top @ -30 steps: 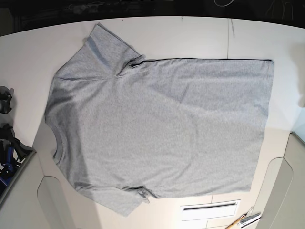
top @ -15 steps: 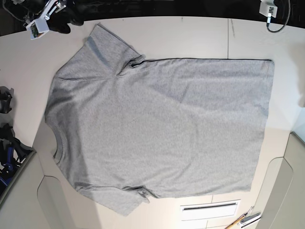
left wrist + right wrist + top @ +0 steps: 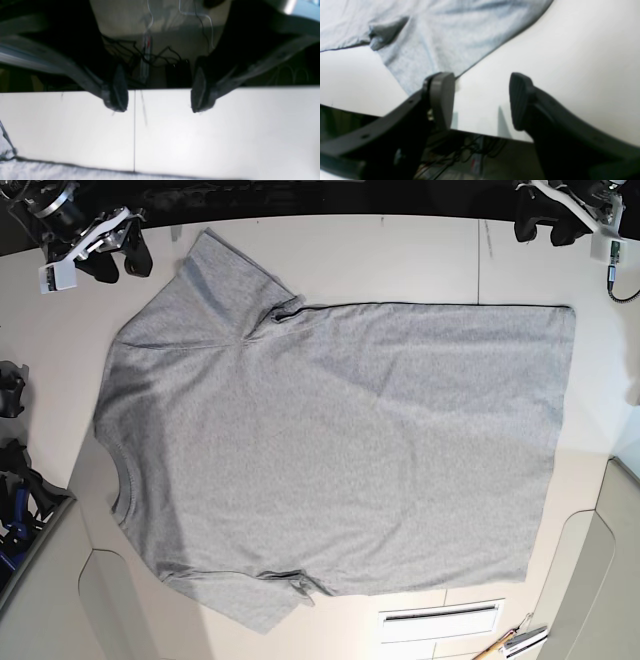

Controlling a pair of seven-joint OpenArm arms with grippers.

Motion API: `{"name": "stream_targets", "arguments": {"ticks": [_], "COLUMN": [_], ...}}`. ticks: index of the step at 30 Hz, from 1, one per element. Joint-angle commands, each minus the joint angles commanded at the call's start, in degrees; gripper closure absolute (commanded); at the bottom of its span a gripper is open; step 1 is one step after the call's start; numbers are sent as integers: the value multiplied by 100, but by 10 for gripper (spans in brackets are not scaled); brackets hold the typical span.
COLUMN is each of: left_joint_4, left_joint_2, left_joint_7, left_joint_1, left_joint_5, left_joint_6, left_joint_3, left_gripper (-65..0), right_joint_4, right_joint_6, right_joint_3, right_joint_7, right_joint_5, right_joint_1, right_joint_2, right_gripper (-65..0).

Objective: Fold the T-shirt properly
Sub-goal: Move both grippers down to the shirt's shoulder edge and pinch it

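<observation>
The near sleeve lies flat beside my right gripper's open fingers. They should keep moving in until they straddle the sleeve's edge near its corner, then close.
The light grey T-shirt lies flat, plain side up, on the white table, neck to the left and hem to the right. My right gripper hangs open over the table's far left corner, just left of the far sleeve. In the right wrist view its fingers stand wide apart beside the sleeve's edge, holding nothing. My left gripper is open above the far right edge, short of the hem corner. In the left wrist view the left gripper is empty, and the shirt's edge shows at the bottom.
Dark equipment and a blue-black device sit at the left edge. A white slotted plate and a small tool lie near the front. A seam crosses the table. Cables hang beyond the far edge.
Both arms have come in from the far edge. The right gripper has dropped toward the far sleeve, and the left gripper has moved in over the far right corner. The shirt has not moved.
</observation>
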Motion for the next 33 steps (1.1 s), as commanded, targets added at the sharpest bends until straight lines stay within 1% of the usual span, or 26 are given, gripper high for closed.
{"name": "stream_targets", "arguments": {"ticks": [3, 4, 6, 11, 17, 19, 22, 26, 30, 33], "left_joint_4": [-66, -125, -330, -1220, -2275, -2500, -2769, -3132, -3368, -3486], "left_joint_2": [-111, -157, -267, -595, -855, -870, -868, -892, -896, -879], "left_joint_7": [-9, -15, -61, -98, -96, -90, -101, -111, -179, -181], "left_joint_1": [-295, -404, -621, -1294, -2020, -2190, -2358, -2579, -2682, -2839], "left_joint_5": [173, 240, 304, 350, 291, 162, 168, 188, 195, 282], "left_joint_6": [184, 192, 295, 306, 302, 260, 262, 262, 264, 267], "left_joint_3": [2, 0, 0, 0, 2, 11, 59, 87, 323, 494], "left_gripper": [-439, -439, -439, -439, -439, -439, -439, -439, -439, -439], "right_joint_4": [-232, -293, -431, -643, -643, -643, -643, -643, -643, -645], "right_joint_6": [26, 76, 96, 138, 138, 138, 138, 138, 131, 116], "right_joint_3": [-107, -153, -247, -505, -531, -538, -573, -702, -898, -975], "right_joint_7": [-13, -17, -15, -17, -17, -15, -15, -13, 0, 4], "right_joint_5": [20, 22, 55, 57, 57, 61, 57, 50, 4, -81], "right_joint_1": [101, 127, 173, 308, 356, 361, 376, 455, 503, 579], "right_joint_2": [-63, -87, -160, -302, -472, -525, -612, -612, -638, -778], "right_gripper": [-344, -344, -344, -344, -344, -344, -344, -344, -344, -344]}}
